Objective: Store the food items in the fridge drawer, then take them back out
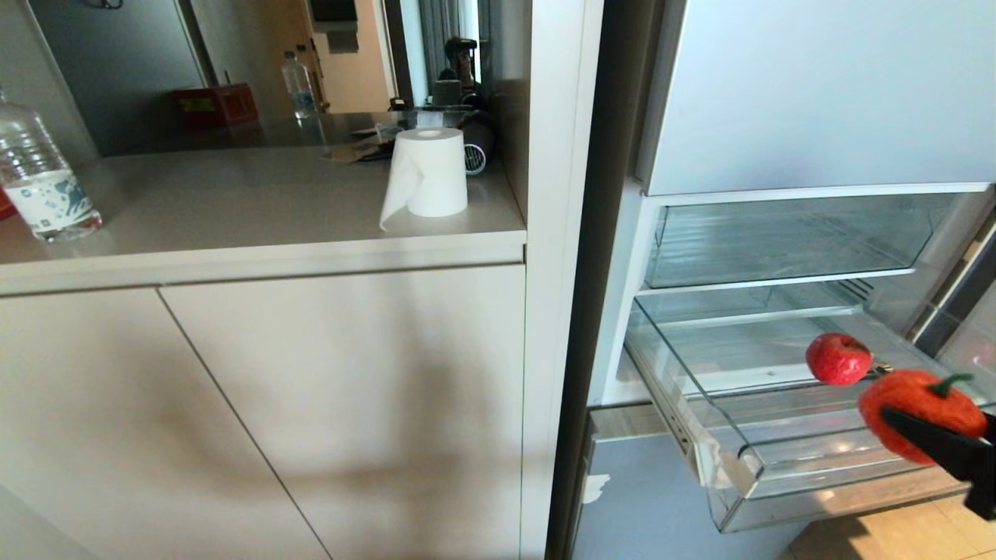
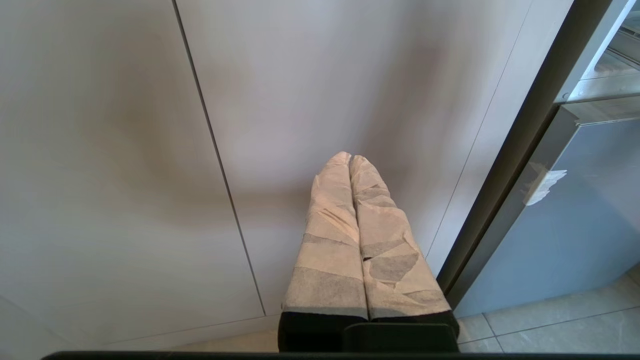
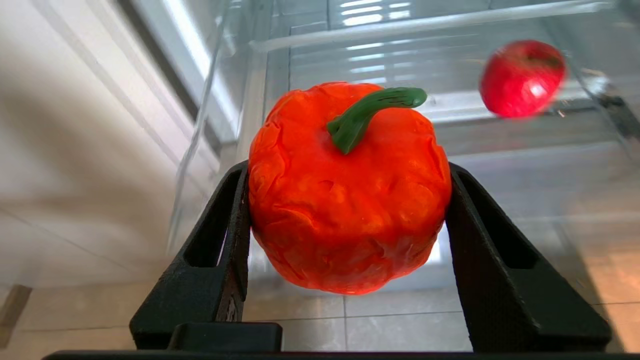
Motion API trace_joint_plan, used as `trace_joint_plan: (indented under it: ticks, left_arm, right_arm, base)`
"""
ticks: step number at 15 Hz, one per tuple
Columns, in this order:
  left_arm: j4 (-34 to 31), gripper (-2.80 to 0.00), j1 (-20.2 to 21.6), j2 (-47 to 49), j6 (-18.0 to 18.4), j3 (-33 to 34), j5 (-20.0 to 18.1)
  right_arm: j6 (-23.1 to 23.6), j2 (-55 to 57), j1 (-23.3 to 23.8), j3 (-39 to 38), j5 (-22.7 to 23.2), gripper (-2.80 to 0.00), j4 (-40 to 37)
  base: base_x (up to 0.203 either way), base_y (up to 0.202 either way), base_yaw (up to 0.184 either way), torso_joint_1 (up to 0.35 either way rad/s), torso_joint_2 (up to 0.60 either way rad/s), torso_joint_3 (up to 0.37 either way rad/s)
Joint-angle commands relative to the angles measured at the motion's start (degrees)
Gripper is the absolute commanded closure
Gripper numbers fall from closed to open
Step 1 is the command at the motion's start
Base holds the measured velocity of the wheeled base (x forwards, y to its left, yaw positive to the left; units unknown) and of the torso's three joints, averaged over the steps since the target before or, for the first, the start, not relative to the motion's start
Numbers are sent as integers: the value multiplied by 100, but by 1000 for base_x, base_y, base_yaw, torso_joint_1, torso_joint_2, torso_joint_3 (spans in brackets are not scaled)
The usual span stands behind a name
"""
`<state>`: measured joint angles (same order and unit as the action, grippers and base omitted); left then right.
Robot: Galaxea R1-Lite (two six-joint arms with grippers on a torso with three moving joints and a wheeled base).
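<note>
My right gripper should keep going because the drawer's bottom beside the red apple (image 1: 761,373) is free for the pumpkin. It should move on toward that clear spot (image 1: 733,383) and let go of the pumpkin there.
A red-orange ribbed pumpkin-like food item (image 1: 918,404) (image 3: 345,200) with a green stem hangs between the black fingers of my right gripper (image 1: 930,426) (image 3: 347,172), which is shut on its two sides. It is at the front right corner of the pulled-out clear fridge drawer (image 1: 778,467) (image 3: 320,65). I cannot tell whether it is over the drawer or just before it. A red apple (image 1: 838,358) (image 3: 522,77) lies inside the drawer, farther back. My left gripper (image 2: 350,159) is parked, its taped fingers pressed together, facing the cabinet front.
Above the drawer sits a second clear bin (image 1: 778,241) under the fridge shelf. Left of the fridge is a counter (image 1: 257,257) with a paper roll (image 1: 426,173) and a water bottle (image 1: 39,187). Below the drawer are a grey lower door (image 1: 661,498) and tiled floor (image 1: 918,537).
</note>
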<state>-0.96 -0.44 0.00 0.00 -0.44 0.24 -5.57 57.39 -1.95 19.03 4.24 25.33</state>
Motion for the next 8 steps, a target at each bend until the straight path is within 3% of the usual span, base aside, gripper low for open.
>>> trace_joint_plan:
  ticks: [1,4,8]
  left_arm:
    - [0,0,0,9,0,0,2]
    - [0,0,0,9,0,0,2]
    - [0,0,0,9,0,0,2]
  right_arm:
    - [-31,1706,-11,327,10,0,671]
    - [-51,3045,10,842,4,0,1561]
    - [63,4155,14,1443,-16,0,1857]
  base:
    - [0,0,0,0,0,0]
    - [0,0,0,0,0,0]
    - [0,0,0,0,0,0]
